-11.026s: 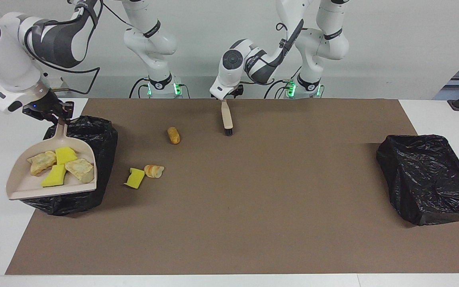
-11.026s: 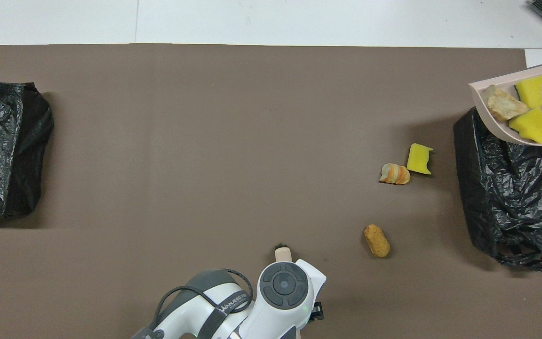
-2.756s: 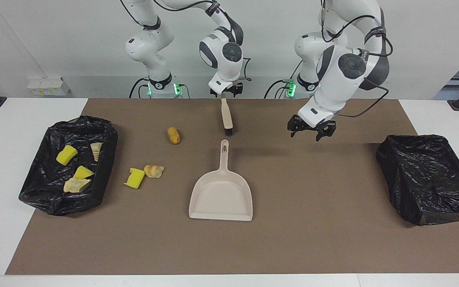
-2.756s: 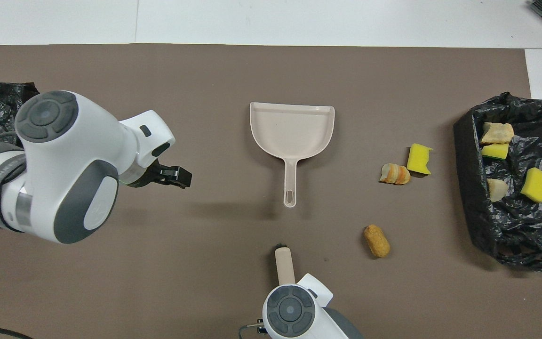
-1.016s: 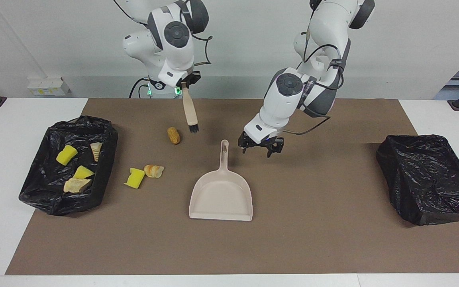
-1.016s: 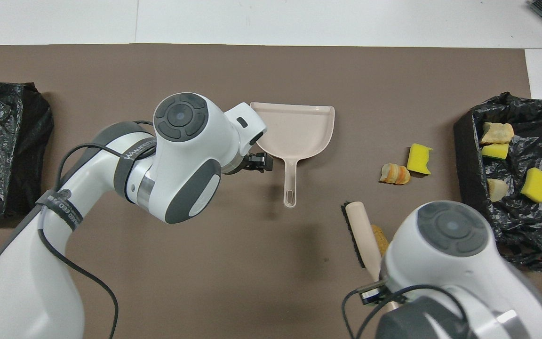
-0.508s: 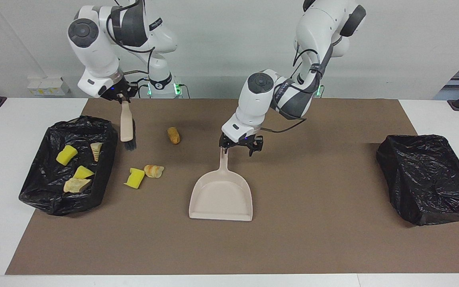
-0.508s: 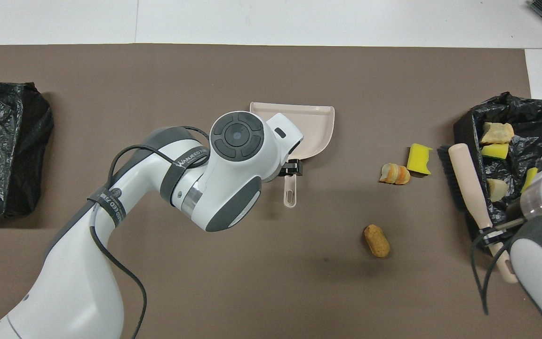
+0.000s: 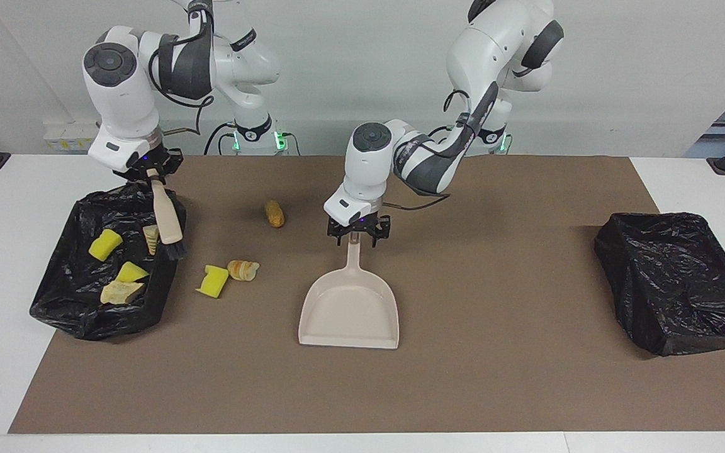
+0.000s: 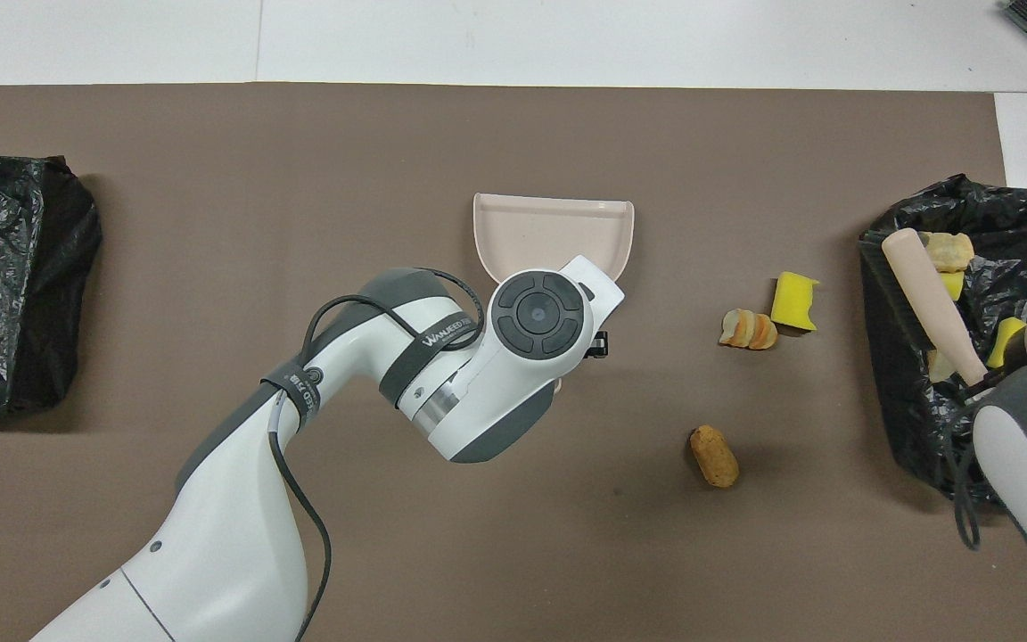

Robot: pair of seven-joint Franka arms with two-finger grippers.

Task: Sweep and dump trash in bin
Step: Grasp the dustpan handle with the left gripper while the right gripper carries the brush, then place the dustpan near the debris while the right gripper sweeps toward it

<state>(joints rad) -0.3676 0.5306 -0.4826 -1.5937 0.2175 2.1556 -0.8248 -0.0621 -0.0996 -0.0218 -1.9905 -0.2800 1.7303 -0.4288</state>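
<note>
The swept trash should stay together inside the beige dustpan (image 10: 554, 234) when I lift and carry it, because the dustpan has a raised rim (image 10: 480, 244) along its curved side.
The beige dustpan (image 9: 350, 308) lies flat mid-mat, its handle pointing toward the robots. My left gripper (image 9: 359, 234) is low over the handle's end, open, one finger on each side of it. My right gripper (image 9: 148, 170) is shut on the brush (image 9: 166, 217), whose bristles hang over the rim of the black bin (image 9: 73, 318) at the right arm's end. On the mat beside that bin lie pieces of trash: a yellow sponge chunk (image 9: 213, 280), a bread lump (image 9: 243, 270) and, nearer the robots, an orange-brown nugget (image 9: 274, 214). Several more scraps (image 9: 121, 292) lie inside the bin.
A second black-lined bin (image 9: 671, 283) stands at the left arm's end of the table. The brown mat (image 9: 494, 390) covers most of the white tabletop. In the overhead view the left arm's wrist (image 10: 540, 325) hides the dustpan's handle.
My left gripper has slid sideways onto the dustpan handle's end and now straddles it. My right arm has carried the brush farther toward the bin, over its rim.
</note>
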